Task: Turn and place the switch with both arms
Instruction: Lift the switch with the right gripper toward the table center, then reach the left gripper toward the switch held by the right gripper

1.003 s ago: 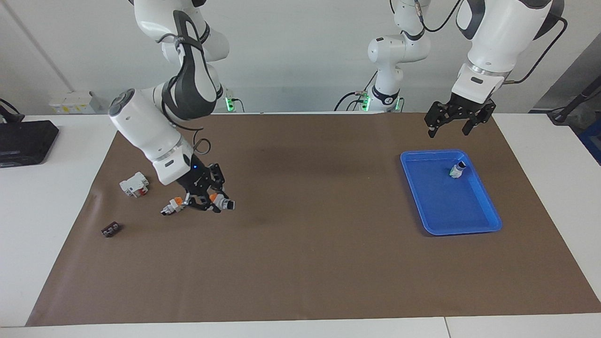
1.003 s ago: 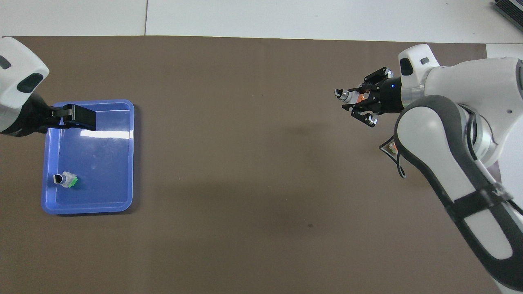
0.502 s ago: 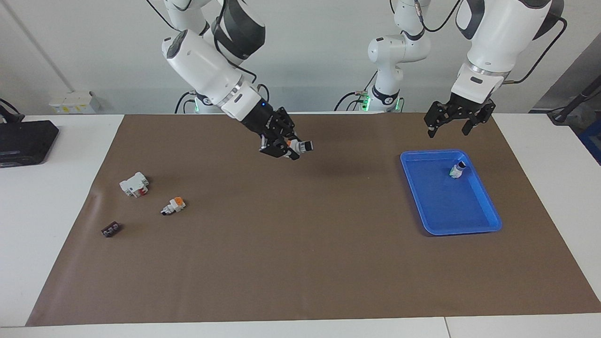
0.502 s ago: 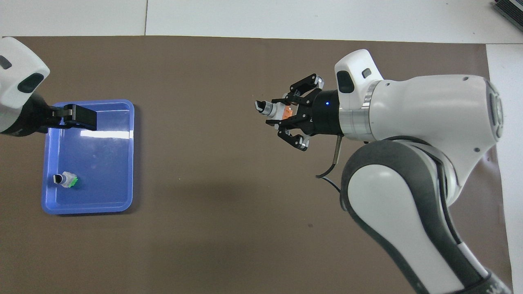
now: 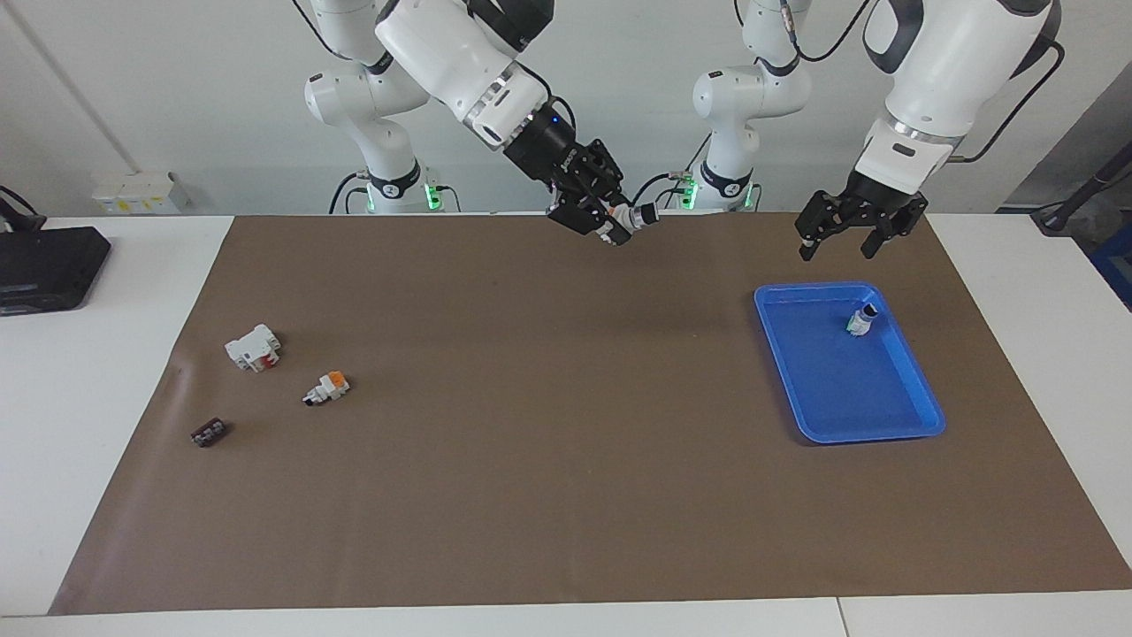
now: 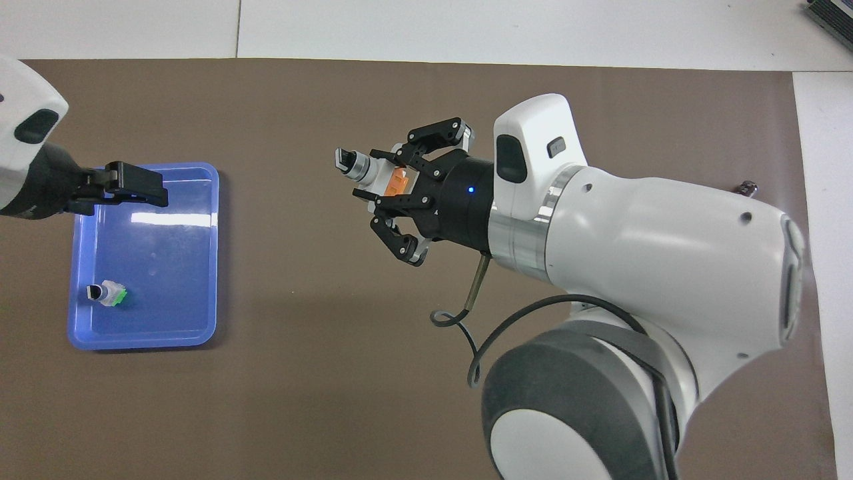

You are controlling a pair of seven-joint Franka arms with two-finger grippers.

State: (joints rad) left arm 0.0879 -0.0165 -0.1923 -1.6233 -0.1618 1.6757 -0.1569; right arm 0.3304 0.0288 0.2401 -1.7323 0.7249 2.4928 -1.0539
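The switch's black button end (image 6: 346, 161) sticks out of my right gripper, so I should keep the switch still and close my left gripper on that button end before I place the switch.
My right gripper (image 5: 613, 221) is shut on a switch (image 5: 630, 218), white with an orange face and a black button end. It holds the switch high over the middle of the brown mat, button end pointing toward the left arm's end; both show in the overhead view, gripper (image 6: 394, 190) and switch (image 6: 370, 173). My left gripper (image 5: 842, 239) is open and empty, up in the air by the blue tray (image 5: 911, 416), and shows in the overhead view (image 6: 136, 187). A second switch (image 5: 860, 320) with a green side lies in the tray (image 6: 200, 320), also in the overhead view (image 6: 106, 294). A third switch (image 5: 325, 388) lies on the mat.
A white block with a red part (image 5: 252, 347) and a small dark-brown piece (image 5: 209, 433) lie on the mat toward the right arm's end. A black device (image 5: 44, 265) sits on the white table at that end. The right arm hides the white block but not the dark-brown piece in the overhead view.
My right gripper has lifted the switch off the mat beside the third switch and carried it up and toward the left arm's end. The left gripper has barely moved.
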